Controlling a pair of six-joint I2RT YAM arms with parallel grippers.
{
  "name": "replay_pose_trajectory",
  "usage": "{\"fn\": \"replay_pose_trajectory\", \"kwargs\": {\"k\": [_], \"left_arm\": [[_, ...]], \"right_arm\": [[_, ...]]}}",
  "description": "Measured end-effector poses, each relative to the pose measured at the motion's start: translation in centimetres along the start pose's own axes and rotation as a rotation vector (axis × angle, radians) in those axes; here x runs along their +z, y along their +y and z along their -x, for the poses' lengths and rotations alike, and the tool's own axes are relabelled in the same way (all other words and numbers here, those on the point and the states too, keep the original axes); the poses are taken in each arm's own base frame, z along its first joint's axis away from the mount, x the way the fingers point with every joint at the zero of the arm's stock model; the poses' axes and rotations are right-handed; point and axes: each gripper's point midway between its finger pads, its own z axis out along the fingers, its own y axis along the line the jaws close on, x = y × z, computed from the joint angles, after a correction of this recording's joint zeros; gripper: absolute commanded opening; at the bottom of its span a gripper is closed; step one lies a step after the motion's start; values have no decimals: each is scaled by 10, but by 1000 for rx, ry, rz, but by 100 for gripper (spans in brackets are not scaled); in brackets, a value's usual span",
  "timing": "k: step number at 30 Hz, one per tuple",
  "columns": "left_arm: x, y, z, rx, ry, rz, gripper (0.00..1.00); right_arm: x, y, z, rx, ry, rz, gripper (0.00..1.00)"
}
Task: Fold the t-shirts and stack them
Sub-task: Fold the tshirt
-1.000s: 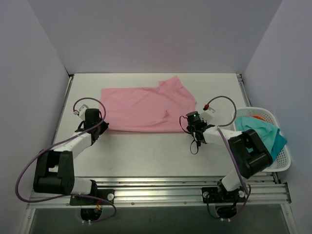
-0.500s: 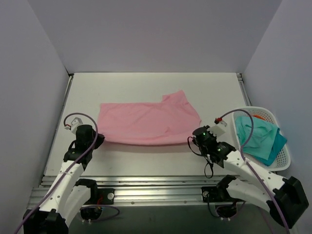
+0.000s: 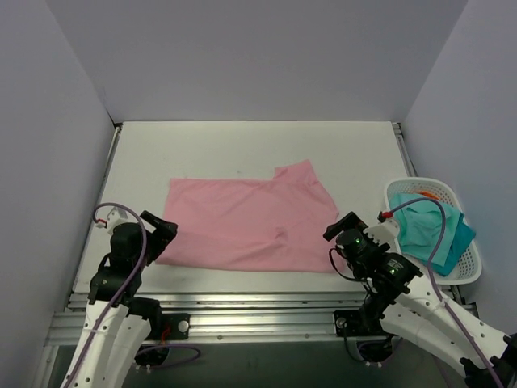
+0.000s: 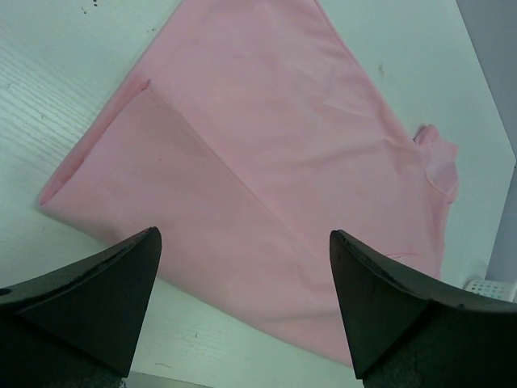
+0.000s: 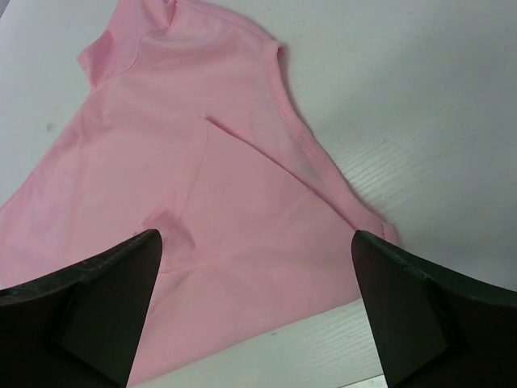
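Note:
The sleeve (image 3: 296, 173) sticks out beyond the t-shirt's far edge, so the robot's right gripper carries on moving, open, toward the sleeve's tip (image 3: 307, 163) until its fingers close there.
A light pink t-shirt (image 3: 246, 218) lies flat on the white table (image 3: 242, 145), folded lengthwise into a wide band, one sleeve poking out at its far right. My left gripper (image 3: 164, 232) hovers open just off the shirt's near left corner, nothing between its fingers (image 4: 97, 291). At the near right corner my right gripper (image 3: 339, 229) also stands open and empty. Both wrist views look down on the pink t-shirt (image 4: 275, 162) (image 5: 194, 186) with its near edge lying loose on the table.
A white basket (image 3: 468, 259) at the table's right edge holds a teal shirt (image 3: 436, 226) and something orange (image 3: 428, 195). An aluminium rail (image 3: 258, 311) runs along the near edge. Grey walls close in the left, back and right.
Both grippers pulled the shirt's near edge toward me, then opened and let it go. The shirt now lies nearer the front edge and both arms have drawn back.

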Motion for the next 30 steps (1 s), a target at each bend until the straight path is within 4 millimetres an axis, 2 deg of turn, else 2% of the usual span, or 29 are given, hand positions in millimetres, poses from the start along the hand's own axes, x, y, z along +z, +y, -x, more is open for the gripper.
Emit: {"fn": "replay_pose_trajectory", "kwargs": {"k": [3, 7, 9, 12, 14, 16, 18, 20, 23, 25, 30], "left_arm": [[-4, -7, 3, 1, 16, 0, 94], [-2, -28, 18, 12, 10, -8, 94], [6, -37, 27, 30, -1, -5, 94], [29, -50, 39, 72, -9, 20, 94], [55, -56, 48, 105, 1, 58, 94], [93, -60, 59, 125, 18, 94, 94], [128, -52, 64, 130, 40, 127, 94], [156, -34, 66, 119, 65, 168, 94], [186, -7, 69, 100, 90, 225, 94], [202, 1, 74, 94, 98, 242, 94], [240, -4, 95, 86, 79, 213, 94]], "right_arm": [[-7, 9, 12, -2, -19, 2, 99], [-13, 40, 36, -17, -75, 41, 100], [-10, 58, 45, -45, -103, 55, 100], [8, 90, 54, -117, -146, 51, 100], [33, 106, 57, -150, -142, 28, 100], [66, 113, 62, -161, -133, -2, 100], [102, 111, 66, -168, -114, -41, 100], [137, 107, 68, -178, -94, -84, 100], [185, 98, 67, -197, -60, -134, 100], [209, 97, 66, -207, -40, -148, 100], [257, 104, 69, -211, -24, -146, 100]]}}
